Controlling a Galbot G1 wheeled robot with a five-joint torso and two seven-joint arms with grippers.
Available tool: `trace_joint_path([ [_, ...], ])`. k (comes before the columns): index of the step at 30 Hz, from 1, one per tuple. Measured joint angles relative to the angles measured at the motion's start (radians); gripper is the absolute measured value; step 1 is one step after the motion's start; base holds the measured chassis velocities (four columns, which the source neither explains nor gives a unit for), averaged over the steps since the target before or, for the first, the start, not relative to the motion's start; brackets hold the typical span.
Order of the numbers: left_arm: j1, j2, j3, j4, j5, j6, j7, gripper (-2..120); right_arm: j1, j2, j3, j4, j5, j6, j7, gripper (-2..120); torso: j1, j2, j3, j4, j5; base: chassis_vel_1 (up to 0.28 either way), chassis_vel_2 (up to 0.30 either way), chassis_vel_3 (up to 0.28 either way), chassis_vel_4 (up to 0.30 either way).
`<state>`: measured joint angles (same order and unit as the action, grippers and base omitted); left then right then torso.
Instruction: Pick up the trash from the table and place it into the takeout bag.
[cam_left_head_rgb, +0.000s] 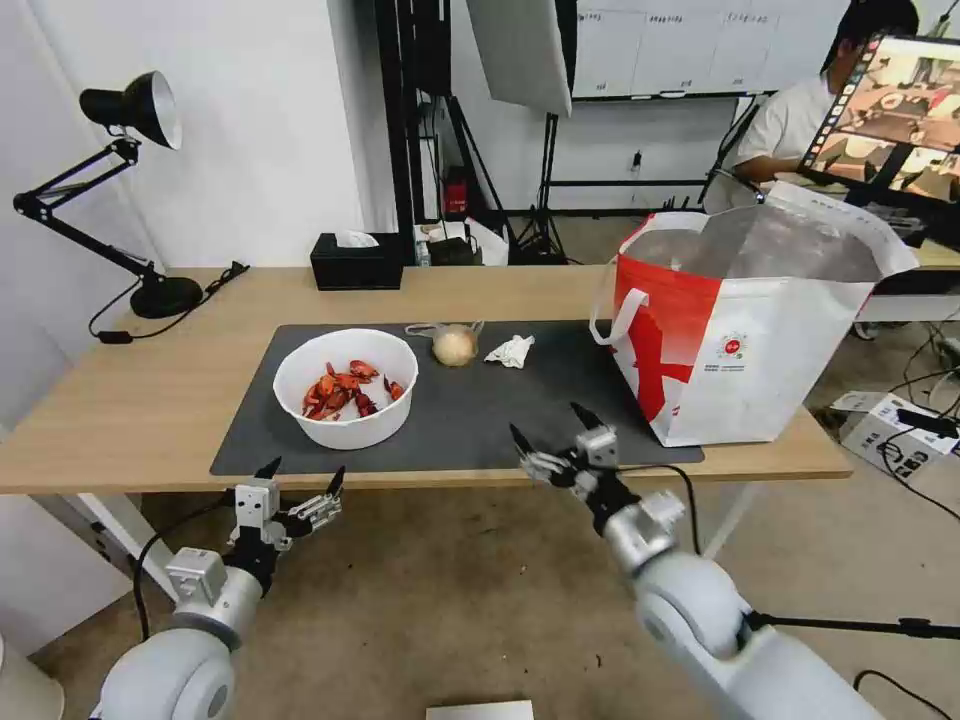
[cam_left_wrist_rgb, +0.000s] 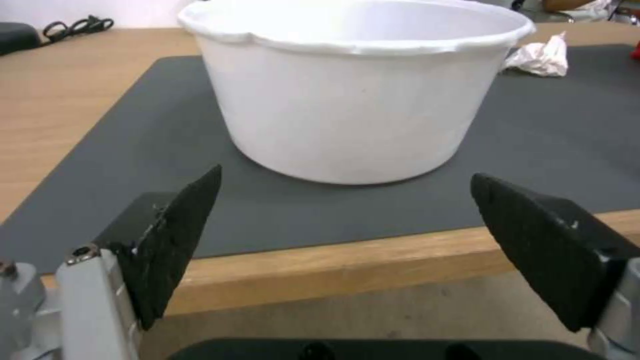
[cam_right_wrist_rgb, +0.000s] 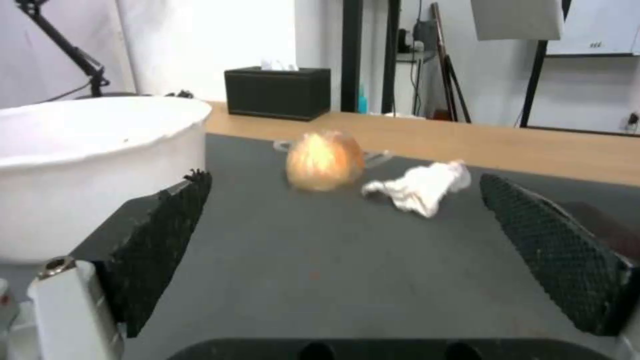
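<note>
I expect the crumpled white tissue (cam_left_head_rgb: 511, 352) to stay bunched up in one clump when I lift it, because tight creases gather it into a narrow heap.
A white round bowl (cam_left_head_rgb: 345, 388) (cam_left_wrist_rgb: 347, 85) (cam_right_wrist_rgb: 87, 165) of red crayfish shells stands on the left of the dark grey mat (cam_left_head_rgb: 480, 410). To its right lie a beige wrapped ball (cam_left_head_rgb: 455, 346) (cam_right_wrist_rgb: 325, 160) and a crumpled white tissue (cam_left_head_rgb: 511, 351) (cam_right_wrist_rgb: 421, 187) (cam_left_wrist_rgb: 541, 56). The takeout bag (cam_left_head_rgb: 745, 330) stands open at the table's right end, foil lining showing. My left gripper (cam_left_head_rgb: 301, 477) (cam_left_wrist_rgb: 343, 220) hangs open just off the table's front edge, facing the bowl. Over the mat's front edge, my right gripper (cam_left_head_rgb: 553, 428) (cam_right_wrist_rgb: 340, 235) is open, pointing at the ball and tissue.
A black tissue box (cam_left_head_rgb: 356, 262) (cam_right_wrist_rgb: 277, 92) sits at the table's back edge. A black desk lamp (cam_left_head_rgb: 120, 190) stands at the back left with its cable on the wood. The light-wood table (cam_left_head_rgb: 130, 400) has bare room left of the mat.
</note>
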<state>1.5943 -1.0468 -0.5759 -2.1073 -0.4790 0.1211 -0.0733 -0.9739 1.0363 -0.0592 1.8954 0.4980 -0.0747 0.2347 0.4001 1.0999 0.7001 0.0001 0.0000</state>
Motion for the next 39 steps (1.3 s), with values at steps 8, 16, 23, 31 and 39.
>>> trace_joint_path([
  [8, -0.001, 0.006, -0.006, 0.004, -0.004, 0.0, -0.001, 100, 0.202, 0.036, -0.108, -0.108, 0.116, -0.128, 0.134, 100, 0.0, 0.0, 0.0, -0.0001, -0.0001, 0.0, 0.0, 0.0, 0.0],
  [16, 0.001, -0.012, -0.002, 0.011, -0.004, -0.001, 0.008, 100, 0.442, 0.149, -0.187, -0.318, 0.232, -0.24, 0.355, 100, 0.0, 0.0, 0.0, 0.0, -0.0001, 0.0, 0.0, 0.0, 0.0],
  [23, 0.007, -0.021, -0.005, 0.011, -0.007, -0.001, 0.023, 100, 0.613, 0.294, -0.249, -0.62, 0.284, -0.291, 0.467, 100, 0.0, 0.0, 0.0, 0.0002, -0.0001, 0.0, 0.0, 0.0, 0.0],
  [31, -0.008, 0.0, -0.008, 0.018, -0.03, 0.003, 0.03, 100, 0.673, 0.402, -0.25, -0.811, 0.251, -0.29, 0.435, 100, 0.0, 0.0, 0.0, 0.0, -0.0001, 0.0, 0.0, 0.0, 0.0],
  [39, -0.006, -0.005, -0.008, 0.022, -0.03, 0.002, 0.033, 100, 0.702, 0.45, -0.227, -0.905, 0.232, -0.289, 0.412, 100, 0.0, 0.0, 0.0, 0.0, 0.0, 0.0, 0.0, 0.0, 0.0],
])
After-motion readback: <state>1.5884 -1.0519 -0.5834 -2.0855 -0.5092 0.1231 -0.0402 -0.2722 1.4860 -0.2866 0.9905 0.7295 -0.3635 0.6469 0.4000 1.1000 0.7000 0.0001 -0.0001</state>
